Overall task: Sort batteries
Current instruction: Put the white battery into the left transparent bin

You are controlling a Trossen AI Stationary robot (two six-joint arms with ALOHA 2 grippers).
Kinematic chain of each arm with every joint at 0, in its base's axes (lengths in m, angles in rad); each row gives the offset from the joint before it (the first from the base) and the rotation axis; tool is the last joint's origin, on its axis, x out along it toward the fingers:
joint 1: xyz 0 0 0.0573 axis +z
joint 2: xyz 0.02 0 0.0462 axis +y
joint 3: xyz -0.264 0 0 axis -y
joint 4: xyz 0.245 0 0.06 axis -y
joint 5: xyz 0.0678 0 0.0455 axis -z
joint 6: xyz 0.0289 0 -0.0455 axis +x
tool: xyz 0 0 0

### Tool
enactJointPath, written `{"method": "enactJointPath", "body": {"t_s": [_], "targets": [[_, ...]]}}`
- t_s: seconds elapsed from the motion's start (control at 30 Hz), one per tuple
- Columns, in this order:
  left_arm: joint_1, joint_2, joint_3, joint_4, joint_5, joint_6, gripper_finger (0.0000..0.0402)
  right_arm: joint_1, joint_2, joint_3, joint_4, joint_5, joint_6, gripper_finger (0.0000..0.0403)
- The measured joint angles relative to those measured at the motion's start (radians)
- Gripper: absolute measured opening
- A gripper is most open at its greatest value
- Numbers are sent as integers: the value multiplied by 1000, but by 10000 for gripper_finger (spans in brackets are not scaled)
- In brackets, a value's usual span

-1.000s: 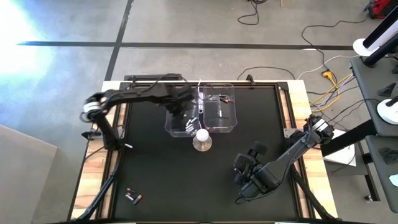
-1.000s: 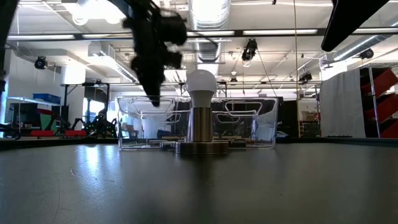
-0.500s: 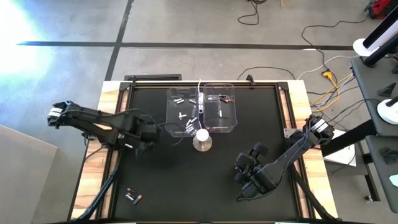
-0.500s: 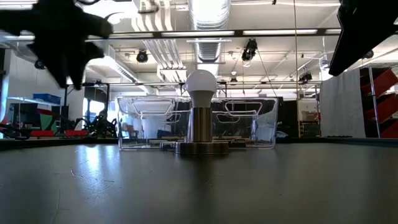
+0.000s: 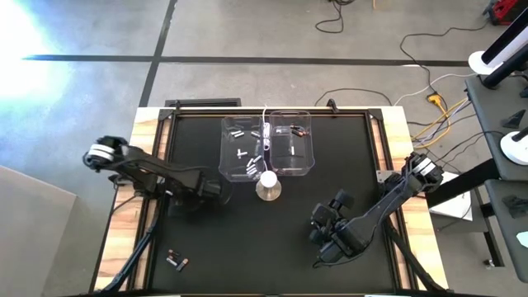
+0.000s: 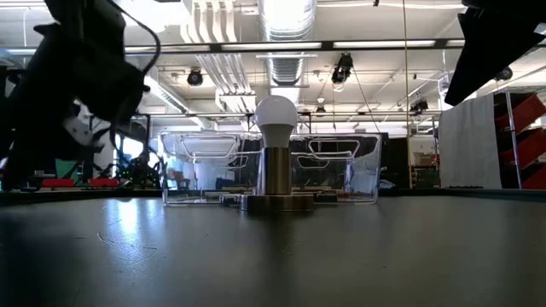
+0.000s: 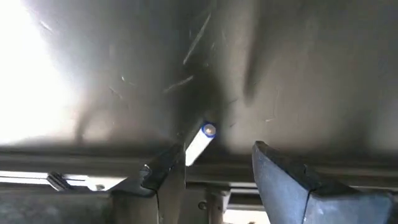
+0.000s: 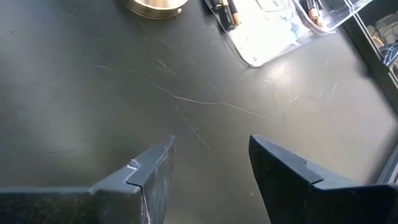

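I should keep closing in on the white battery until my left gripper's open fingers grip its sides [image 7: 198, 147], because the battery lies free and its blue end [image 7: 209, 129] shows in the gap between those fingers.
Silvery batteries [image 5: 247, 155] lie in the left clear bin [image 5: 231, 169], and dark ones [image 5: 297, 129] lie in the right clear bin [image 5: 307, 165]. Three more batteries [image 5: 176, 261] lie loose on the black table at the near left. A white battery with a blue end [image 7: 200, 142] lies on the table by the edge rail. My left gripper [image 7: 214, 158] [image 5: 206, 191] hangs open above it, with the battery nearer one fingertip. My right gripper [image 8: 211, 158] [image 5: 323, 227] hovers open over bare table at the near right.
A white bulb on a round brass base [image 5: 268, 186] [image 6: 275, 162] stands just in front of the bins, with a white cable running between them. A wooden rim and metal rails [image 5: 153, 206] border the black mat. Bare mat [image 5: 247, 239] lies between the two arms.
My left gripper has swung from above the left bin toward the table's left edge. It has also come down and tipped more steeply toward the mat. The gap between its fingers has not visibly changed.
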Motion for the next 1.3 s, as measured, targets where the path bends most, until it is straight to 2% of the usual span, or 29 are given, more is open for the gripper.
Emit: {"method": "enactJointPath", "body": {"t_s": [0.47,0.6,0.73,0.87,0.93,1.1,1.3], "targets": [[37,300,0,2,-8,1,161,2,0,-4,28,0,0,199],[38,373,3,1,-8,3,146,10,0,-7,33,-3,0,199],[37,417,6,1,-14,3,102,24,0,-8,44,-5,0,199],[34,417,6,5,-22,6,32,41,0,-9,50,-6,0,199],[29,407,4,7,-24,2,13,48,0,-9,52,-6,0,199],[-21,339,-1,17,-27,6,16,60,0,-9,53,-6,4,199],[-148,213,37,23,32,25,5,64,0,-11,53,-10,26,199]]}}
